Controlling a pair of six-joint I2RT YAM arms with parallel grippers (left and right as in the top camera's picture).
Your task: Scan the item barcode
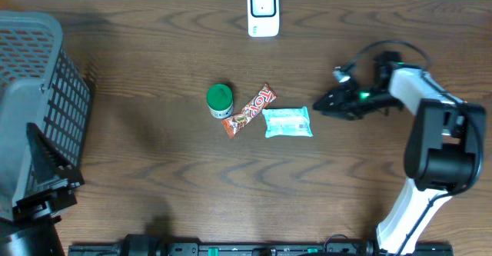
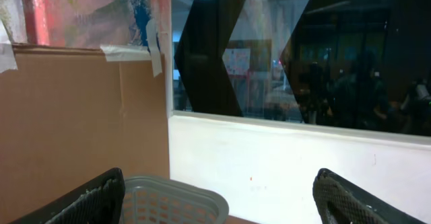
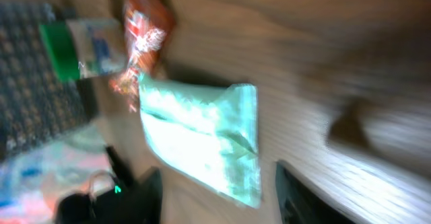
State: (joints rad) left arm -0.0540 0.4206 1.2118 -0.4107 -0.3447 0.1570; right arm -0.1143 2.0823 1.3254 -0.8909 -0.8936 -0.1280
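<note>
I should back off, turn the packet (image 1: 287, 122) crooked and grab it by a corner, because the teal packet's wide end (image 1: 308, 122) lies flat in front of my right gripper's fingers.
Three items lie mid-table: a teal packet (image 1: 288, 122), a red candy bar (image 1: 250, 111) and a green-capped bottle (image 1: 220, 100). The white scanner (image 1: 262, 10) stands at the far edge. My right gripper (image 1: 317, 107) sits low just right of the teal packet, pointing at it. In the right wrist view its jaws (image 3: 219, 197) are open, and the near corner of the packet (image 3: 202, 140) lies on the wood just ahead of the gap, ungripped. My left gripper (image 2: 221, 178) is open wide and empty at the near left, aimed up at a wall.
A grey slatted basket (image 1: 31, 94) fills the left side of the table, and its rim (image 2: 175, 200) shows between the left fingers. The right arm's base (image 1: 430, 171) stands at the near right. Bare wood lies between the items and the scanner.
</note>
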